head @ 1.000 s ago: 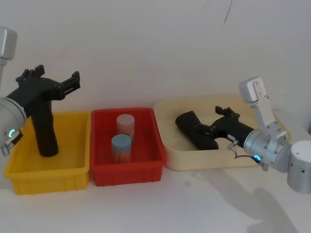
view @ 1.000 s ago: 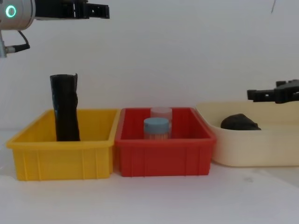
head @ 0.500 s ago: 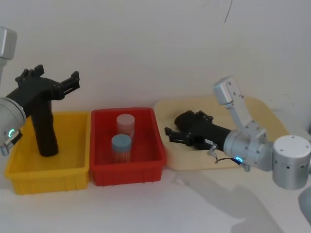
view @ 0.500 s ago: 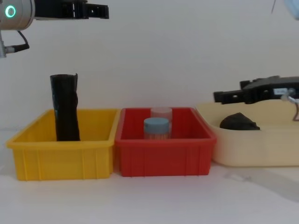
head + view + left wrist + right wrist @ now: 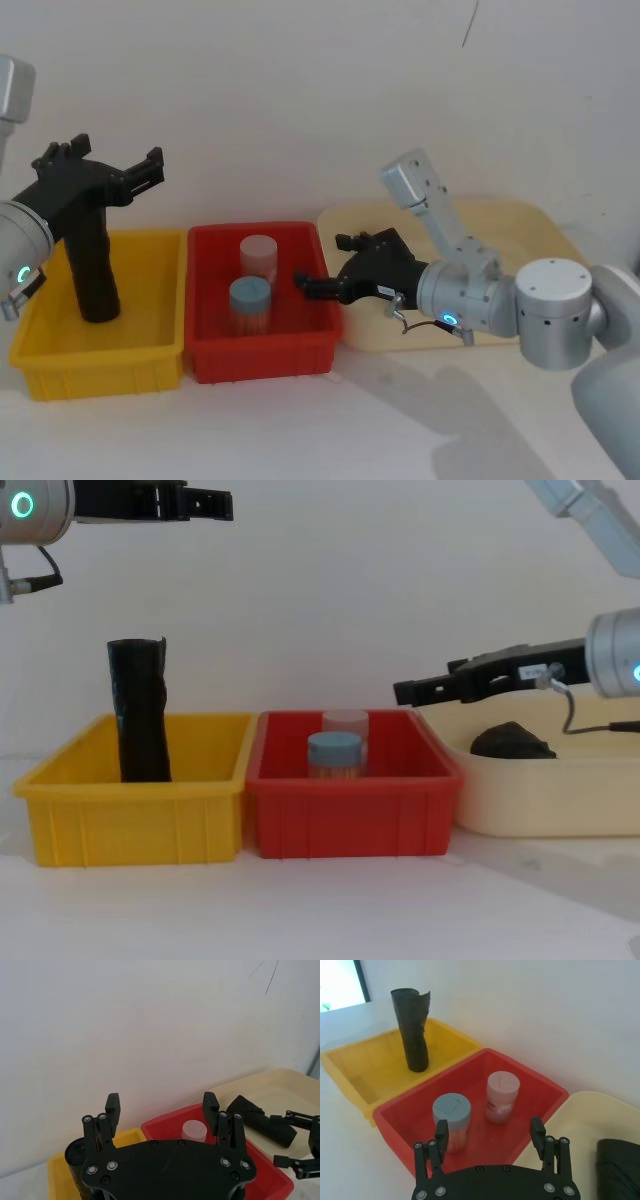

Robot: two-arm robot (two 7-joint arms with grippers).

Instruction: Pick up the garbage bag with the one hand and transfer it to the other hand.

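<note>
The jar's clear body (image 5: 457, 1140) will stay on and hang below when I lift by the lid, because the blue lid (image 5: 451, 1108) is level and all the way down.
The garbage bag (image 5: 510, 742), a thick crinkly black roll, lies on its side in the cream tray (image 5: 540, 800); it also appears in the left wrist view (image 5: 262, 1119) and the right wrist view (image 5: 619, 1170). My right gripper (image 5: 320, 263), the one with the white label, is open and empty. It hovers over the red bin's right rim, left of the bag and apart from it (image 5: 405, 690) (image 5: 489, 1132). My left gripper (image 5: 155, 168), unlabelled, is open and held high above the yellow bin (image 5: 225, 502) (image 5: 161, 1107).
A slimmer black roll (image 5: 90, 270) with a flared top stands upright in the yellow bin (image 5: 100, 370). The red bin (image 5: 262, 350) holds a blue-lidded jar (image 5: 250, 300) and a pink-lidded jar (image 5: 257, 255). A white wall is close behind the bins.
My right gripper has swung left, from over the garbage bag in the cream tray to over the red bin's right side, still open. The left arm and the bag have not moved.
</note>
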